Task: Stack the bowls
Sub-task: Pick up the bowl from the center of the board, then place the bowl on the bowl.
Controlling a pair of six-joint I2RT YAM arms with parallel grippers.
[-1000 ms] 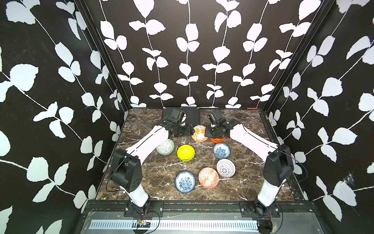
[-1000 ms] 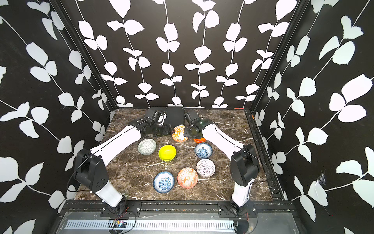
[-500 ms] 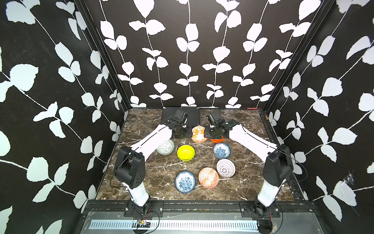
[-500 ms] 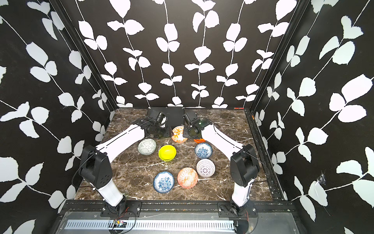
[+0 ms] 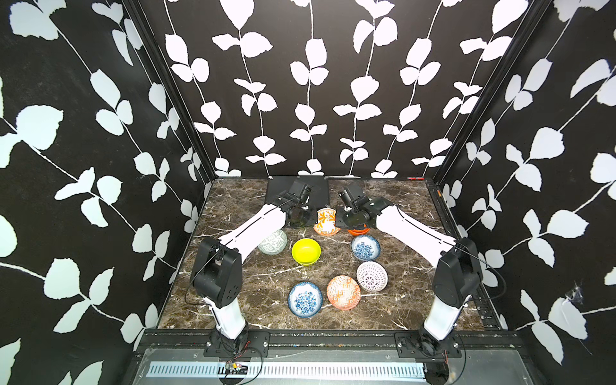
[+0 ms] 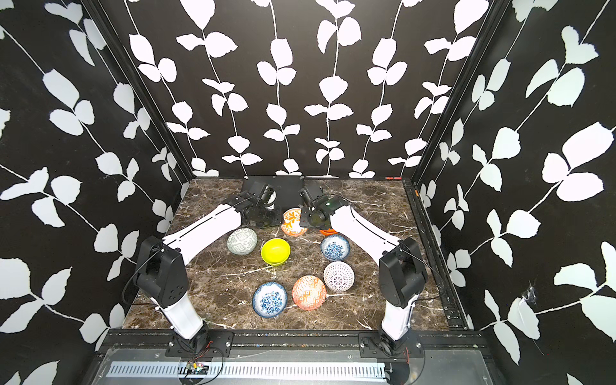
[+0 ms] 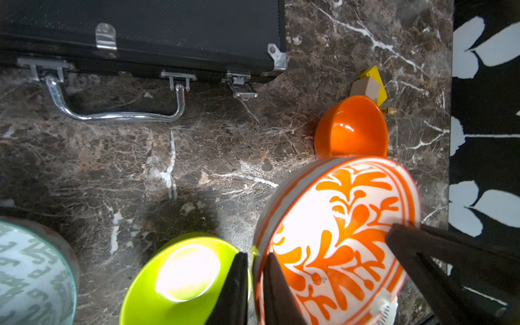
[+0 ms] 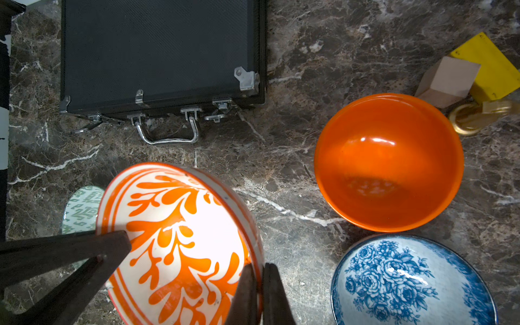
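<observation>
Next, I open my right gripper and move it away before my left gripper carries the bowl into the grey-green bowl (image 5: 274, 242), because both my grippers are holding the orange-leaf bowl's rim (image 8: 251, 233).
The orange-leaf bowl (image 5: 326, 220) (image 6: 292, 221) hangs tilted above the table near the back, between the two arms. My left gripper (image 7: 254, 256) is shut on one side of its rim (image 7: 337, 239). My right gripper (image 8: 260, 267) is shut on the opposite side (image 8: 180, 239). Beside it on the table sits the plain orange bowl (image 8: 388, 163) (image 5: 358, 230). The yellow bowl (image 5: 306, 251), grey-green bowl (image 5: 273, 242) and a blue-floral bowl (image 5: 365, 247) lie in front. Nearer the front edge are the purple-dotted bowl (image 5: 371, 276), the orange-geometric bowl (image 5: 343, 292) and another blue-floral bowl (image 5: 305, 299).
A flat black case (image 8: 157, 56) (image 5: 283, 188) with a chrome handle lies against the back wall behind the grippers. A tan block (image 8: 450, 81), a yellow block (image 8: 489, 67) and a brass ring (image 8: 472, 118) sit just behind the plain orange bowl.
My left gripper has moved in to the orange-leaf bowl and closed on its rim. My right gripper has kept its grip on the other side.
</observation>
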